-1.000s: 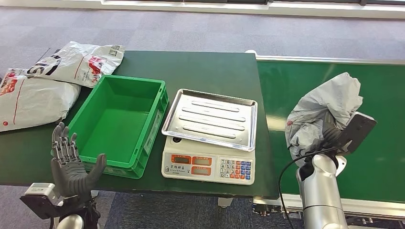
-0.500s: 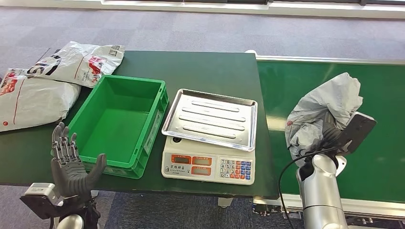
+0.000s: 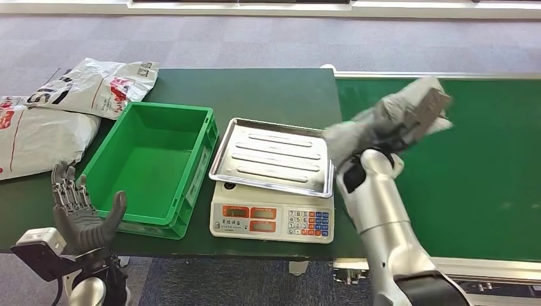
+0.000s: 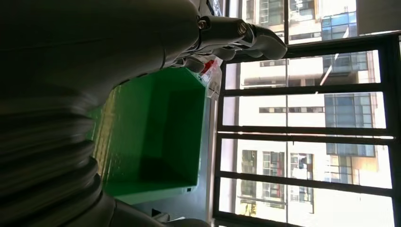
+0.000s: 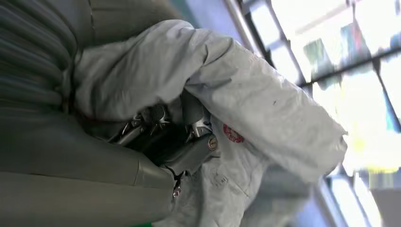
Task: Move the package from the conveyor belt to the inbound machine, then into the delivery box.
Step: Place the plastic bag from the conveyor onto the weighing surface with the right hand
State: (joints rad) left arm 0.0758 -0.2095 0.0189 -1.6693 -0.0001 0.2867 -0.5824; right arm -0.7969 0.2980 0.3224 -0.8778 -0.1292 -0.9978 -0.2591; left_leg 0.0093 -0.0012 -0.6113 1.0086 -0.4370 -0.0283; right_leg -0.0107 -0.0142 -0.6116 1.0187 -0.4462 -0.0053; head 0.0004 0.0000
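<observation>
The crumpled grey package (image 3: 390, 118) hangs creased with a soft lower end (image 3: 340, 141), so it will bunch and fold around my left gripper when I lift it.
A crumpled grey package (image 3: 376, 121) hangs in the air, held by my right hand (image 3: 400, 125), over the seam between the conveyor belt (image 3: 485, 166) and the scale's steel tray (image 3: 271, 156). Its lower end reaches the tray's right edge. In the right wrist view my dark fingers (image 5: 163, 135) dig into the package (image 5: 265, 104). The green delivery box (image 3: 150, 166) stands left of the scale and holds nothing. My left hand (image 3: 80, 213) is raised near the box's front left corner, fingers spread and holding nothing; the left wrist view looks past its fingers (image 4: 236, 30) into the box (image 4: 156, 137).
The scale's keypad and displays (image 3: 271, 220) face the table's front edge. Two white courier bags (image 3: 96, 86) (image 3: 32, 137) lie on the green table left of the box. Grey carpet lies beyond the table.
My right arm has swung the package up off the belt and to the left, toward the scale tray. The head view has shifted a little. The left hand keeps its pose.
</observation>
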